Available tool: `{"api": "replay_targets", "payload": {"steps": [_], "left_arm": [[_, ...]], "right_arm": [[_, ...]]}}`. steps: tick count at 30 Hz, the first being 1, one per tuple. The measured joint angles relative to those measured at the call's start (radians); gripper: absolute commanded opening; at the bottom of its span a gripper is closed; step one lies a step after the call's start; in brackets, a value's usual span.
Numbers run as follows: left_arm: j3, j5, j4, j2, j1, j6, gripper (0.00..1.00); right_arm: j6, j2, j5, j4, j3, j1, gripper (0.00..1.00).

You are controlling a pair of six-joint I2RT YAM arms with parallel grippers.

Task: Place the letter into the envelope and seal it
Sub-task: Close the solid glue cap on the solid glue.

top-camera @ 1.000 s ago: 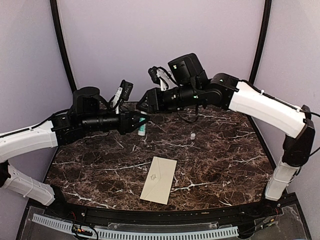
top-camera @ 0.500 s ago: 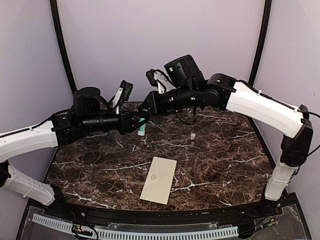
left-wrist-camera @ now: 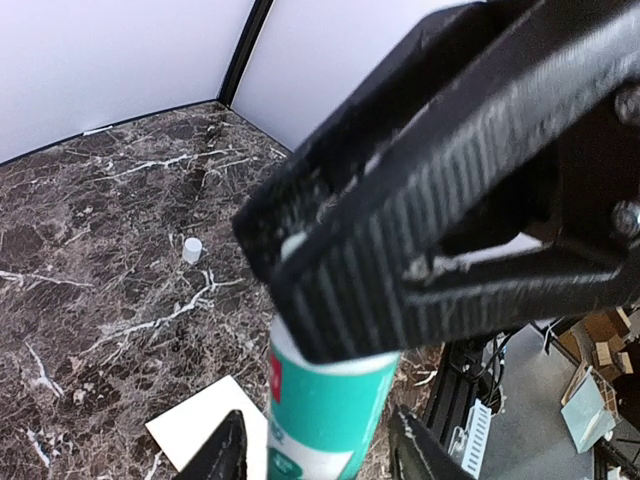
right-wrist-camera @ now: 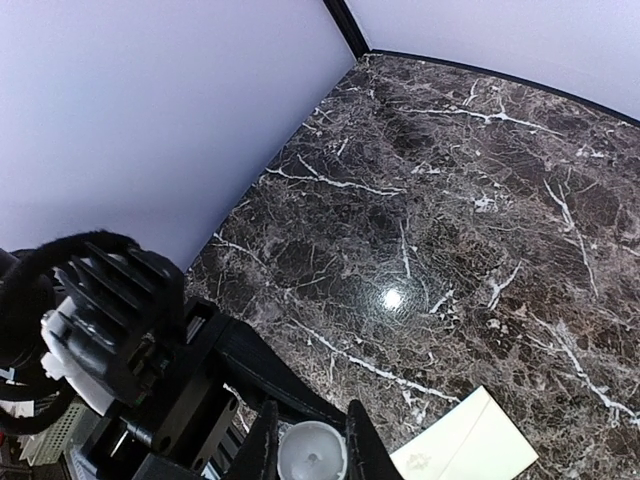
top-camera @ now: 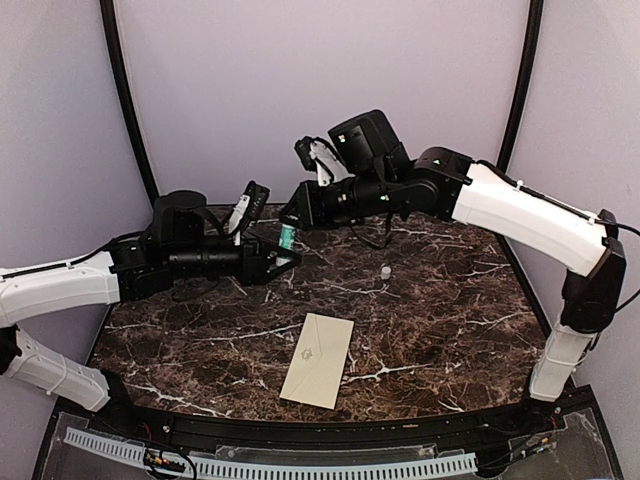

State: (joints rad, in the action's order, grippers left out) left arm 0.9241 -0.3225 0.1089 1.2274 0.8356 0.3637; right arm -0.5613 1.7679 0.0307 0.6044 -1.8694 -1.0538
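My right gripper covers the glue stick's upper end point(top-camera: 289, 227), so my left gripper should take its lower body before my right gripper fetches the white cap point(top-camera: 386, 272).
The pale cream envelope point(top-camera: 318, 359) lies flat near the front middle of the marble table, a faint emblem on its face; its corner also shows in the left wrist view point(left-wrist-camera: 200, 425) and the right wrist view point(right-wrist-camera: 475, 440). The letter is out of view. Above the back left of the table hangs a teal glue stick point(top-camera: 286, 237). My right gripper point(top-camera: 289, 221) is shut on its upper end point(right-wrist-camera: 311, 452). My left gripper point(left-wrist-camera: 325, 455) stands open around its lower body point(left-wrist-camera: 320, 410), with a gap on each side.
A small white cap point(top-camera: 385, 271) stands on the table right of the glue stick, also seen in the left wrist view point(left-wrist-camera: 191, 249). Purple walls and black corner posts close in the back. Both arms reach across the back half of the table point(top-camera: 450, 340).
The right gripper closed on the top of the glue stick. The left gripper then opened and let go of it, and the stick now sits slightly higher.
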Motion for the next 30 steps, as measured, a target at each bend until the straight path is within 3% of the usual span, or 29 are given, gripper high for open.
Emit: {"api": "replay_targets", "payload": {"steps": [5,15,20,23,27,30], "left_arm": [[-0.026,-0.007,-0.007,-0.003,0.000,0.014,0.35],[-0.026,-0.009,0.000,-0.005,0.000,0.016,0.33],[-0.026,-0.010,0.008,-0.005,0.000,0.014,0.18],[-0.025,-0.010,0.016,-0.005,0.005,0.013,0.12],[-0.025,-0.007,0.016,-0.005,0.005,0.015,0.07],[-0.025,-0.006,0.015,-0.005,0.005,0.018,0.05]], "right_arm": [[0.000,0.000,-0.003,-0.003,0.000,0.000,0.15],[0.000,0.000,-0.002,-0.005,0.000,0.000,0.13],[0.000,0.000,-0.002,-0.007,0.000,0.000,0.14],[0.000,0.000,-0.002,-0.010,0.000,0.000,0.21],[-0.002,-0.001,0.005,-0.017,0.005,0.006,0.49],[-0.008,-0.014,0.018,-0.043,0.041,0.013,0.59]]}}
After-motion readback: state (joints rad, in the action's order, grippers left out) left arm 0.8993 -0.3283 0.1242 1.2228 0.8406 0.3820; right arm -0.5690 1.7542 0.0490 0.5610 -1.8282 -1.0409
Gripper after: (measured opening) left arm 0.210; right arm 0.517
